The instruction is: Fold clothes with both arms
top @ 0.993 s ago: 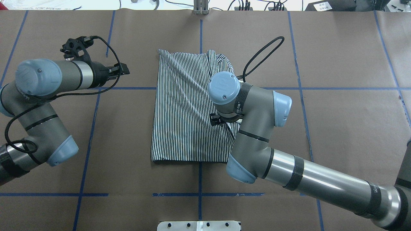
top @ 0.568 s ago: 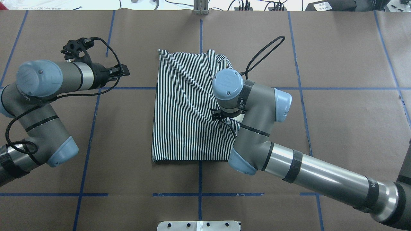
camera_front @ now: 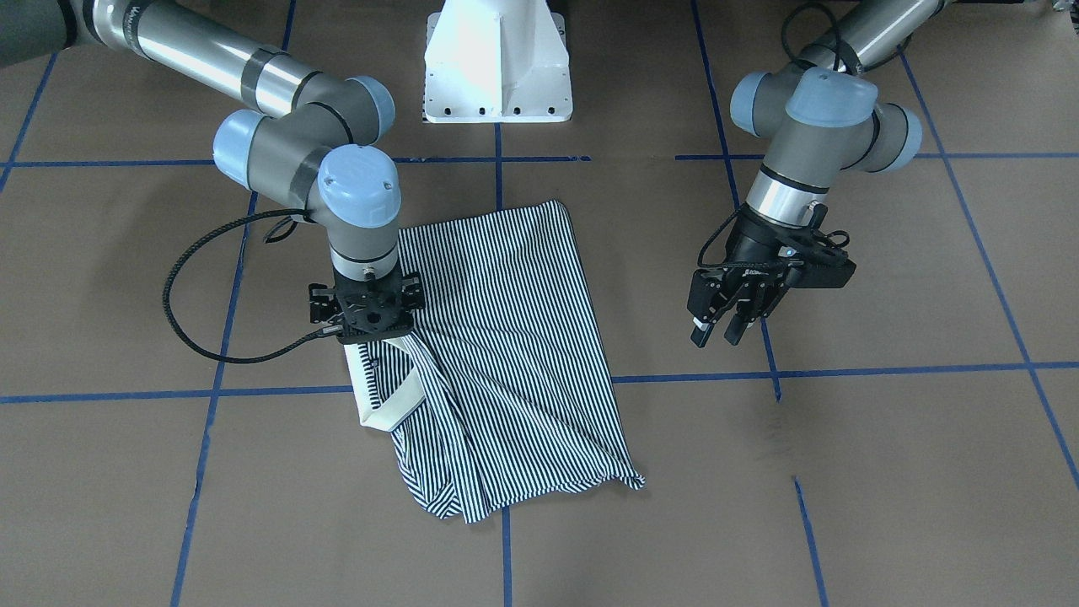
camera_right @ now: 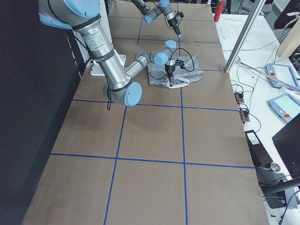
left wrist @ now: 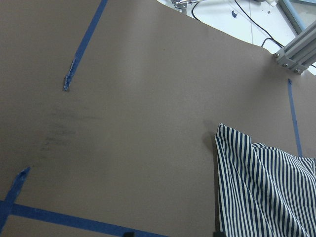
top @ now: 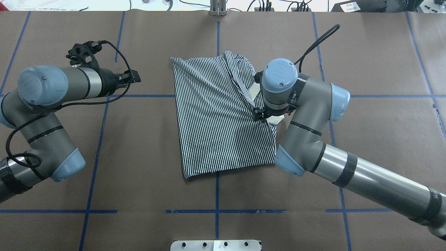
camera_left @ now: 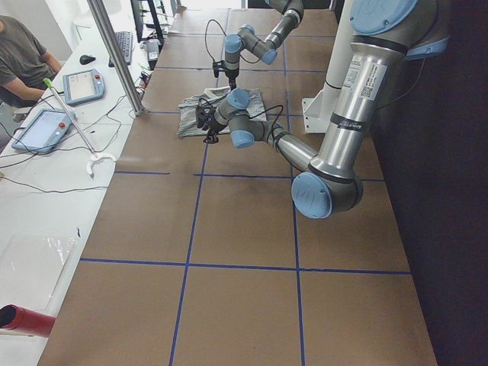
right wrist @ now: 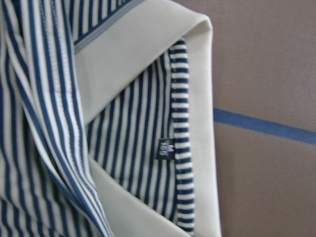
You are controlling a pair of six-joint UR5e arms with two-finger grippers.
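Note:
The top layer of the shirt has a curled edge (camera_front: 442,415) past the cream collar, so my right gripper should move along to the edge's rolled part (camera_front: 460,474) and smooth it flat.
The striped polo shirt (top: 219,115) lies folded and slightly askew at the table's middle, also seen in the front view (camera_front: 514,337). Its cream collar (camera_front: 383,409) sticks out at the side by my right arm and fills the right wrist view (right wrist: 197,98). My right gripper (camera_front: 371,330) points straight down at the collar end. The fabric bunches up to it, so it looks shut on the shirt, but the wrist hides the fingers in the overhead view. My left gripper (camera_front: 716,337) is open and empty. It hovers off the shirt's other side (top: 134,76).
The white pedestal base (camera_front: 497,67) stands at the robot's edge of the table. Blue tape lines (top: 216,195) cross the brown table cover. My right wrist's black cable (camera_front: 181,312) loops out beside the shirt. An operator (camera_left: 23,53) sits at a side bench with tablets.
My right arm has moved right and slightly away from the robot. It dragged the shirt's collar side with it, so the shirt shifted right and turned askew. The left arm has stayed still.

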